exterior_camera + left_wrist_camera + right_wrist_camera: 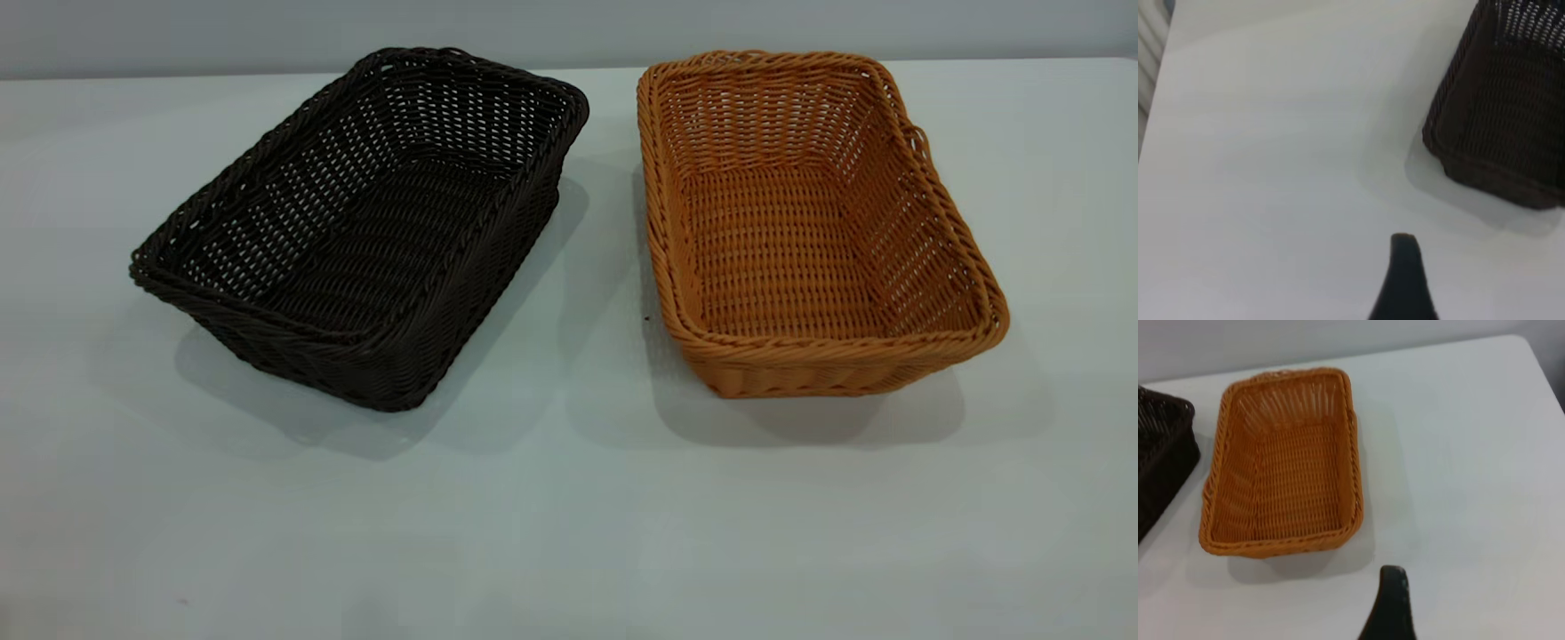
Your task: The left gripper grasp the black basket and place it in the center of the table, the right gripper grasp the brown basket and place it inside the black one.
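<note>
My left gripper is facing the black basket's long rim across clear table [181, 144]. I keep moving toward the rim's middle [261, 145] until my fingers are on both sides of that rim.
The black basket [364, 222] stands on the table [569, 498] at the left, turned at an angle, empty. The brown basket [813, 222] stands at the right, a small gap apart, empty, with a small loop at its right rim. Neither arm shows in the exterior view. In the left wrist view only a black part of my left gripper [1405, 280] shows, over bare table, apart from a corner of the black basket [1505, 113]. In the right wrist view a black part of my right gripper [1390, 603] shows over the table, just short of the brown basket [1285, 467].
The table's far edge [1022, 60] runs close behind both baskets, against a grey wall. The right wrist view shows the table's corner [1521, 340] and part of the black basket [1161, 453] beside the brown one.
</note>
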Action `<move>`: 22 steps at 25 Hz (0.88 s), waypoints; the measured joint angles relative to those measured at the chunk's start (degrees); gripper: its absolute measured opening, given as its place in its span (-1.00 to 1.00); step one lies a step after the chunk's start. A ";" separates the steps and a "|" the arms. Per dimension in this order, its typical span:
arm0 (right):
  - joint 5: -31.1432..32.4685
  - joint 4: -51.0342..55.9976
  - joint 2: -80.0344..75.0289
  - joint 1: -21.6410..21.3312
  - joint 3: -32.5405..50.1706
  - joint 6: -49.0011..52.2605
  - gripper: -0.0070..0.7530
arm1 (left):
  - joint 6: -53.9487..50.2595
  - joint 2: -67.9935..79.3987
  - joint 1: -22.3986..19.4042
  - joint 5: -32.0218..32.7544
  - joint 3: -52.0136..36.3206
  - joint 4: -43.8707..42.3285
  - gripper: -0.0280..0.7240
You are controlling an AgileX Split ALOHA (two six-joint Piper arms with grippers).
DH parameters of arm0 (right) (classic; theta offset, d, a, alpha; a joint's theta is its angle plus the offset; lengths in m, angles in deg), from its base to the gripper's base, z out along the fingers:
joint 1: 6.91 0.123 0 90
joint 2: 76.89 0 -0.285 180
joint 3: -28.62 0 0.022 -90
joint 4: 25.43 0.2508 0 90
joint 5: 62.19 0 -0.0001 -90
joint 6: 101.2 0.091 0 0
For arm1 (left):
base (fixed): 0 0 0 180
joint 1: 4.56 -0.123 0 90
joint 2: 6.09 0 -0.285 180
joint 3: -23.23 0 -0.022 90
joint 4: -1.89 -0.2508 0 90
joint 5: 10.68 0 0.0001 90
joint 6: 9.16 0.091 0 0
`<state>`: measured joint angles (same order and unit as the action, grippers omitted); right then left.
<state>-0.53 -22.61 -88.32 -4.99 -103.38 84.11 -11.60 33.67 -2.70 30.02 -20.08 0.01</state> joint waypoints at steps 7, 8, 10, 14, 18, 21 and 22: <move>-0.26 -0.11 -0.32 0.00 0.00 0.07 0.50 | 0.76 27.58 0.00 -17.58 6.52 3.67 0.46; -0.60 -0.17 -0.37 0.00 0.00 0.15 0.50 | 1.29 31.00 0.09 -19.06 7.87 4.05 0.46; -1.48 -0.17 -0.37 0.00 0.00 0.16 0.50 | 2.83 39.08 0.80 -21.31 11.18 4.13 0.46; -2.61 -0.23 -2.01 0.00 0.00 0.61 0.50 | 6.33 52.73 2.63 -22.62 18.93 4.18 0.46; -3.07 -1.39 -7.27 0.00 0.00 2.34 0.50 | 9.29 65.02 3.18 -23.34 27.05 4.28 0.46; -3.92 -1.91 -12.56 0.00 0.00 3.83 0.50 | 11.67 72.79 3.48 -23.49 32.59 4.28 0.46; -4.76 -1.96 -14.45 0.00 0.00 4.53 0.50 | 12.32 75.07 3.73 -23.57 33.89 4.28 0.46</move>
<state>-5.29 -24.57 -102.78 -4.99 -103.38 88.65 0.73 108.73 1.03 6.45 13.81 4.29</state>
